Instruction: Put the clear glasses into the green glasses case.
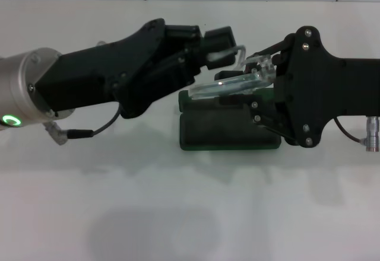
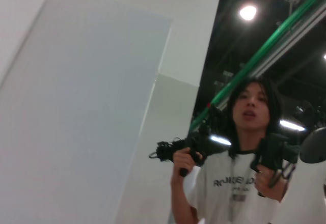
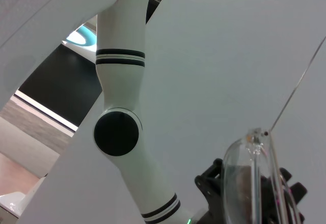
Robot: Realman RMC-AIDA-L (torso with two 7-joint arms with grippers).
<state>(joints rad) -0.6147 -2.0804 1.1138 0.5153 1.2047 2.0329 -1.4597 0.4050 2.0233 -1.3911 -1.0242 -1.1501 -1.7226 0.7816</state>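
I can see the clear glasses on edge (image 1: 228, 86) above the green glasses case. My left gripper should release their arm (image 1: 240, 53) so my right gripper can turn them flat.
The clear glasses (image 1: 228, 86) hang tilted just above the green glasses case (image 1: 225, 131), which lies on the white table at mid-centre, its back part hidden by both grippers. My right gripper (image 1: 261, 74) comes in from the right and is shut on the middle of the frame, at the bridge. One lens (image 3: 244, 183) shows close up in the right wrist view. My left gripper (image 1: 215, 53) reaches in from the left and is shut on the thin clear arm that curves up from the frame. The left wrist view shows neither the glasses nor the case.
The white table (image 1: 178, 213) stretches wide in front of the case. A loose cable (image 1: 89, 133) hangs under the left arm, and a metal connector (image 1: 371, 133) sticks out under the right arm. A tiled wall runs along the back.
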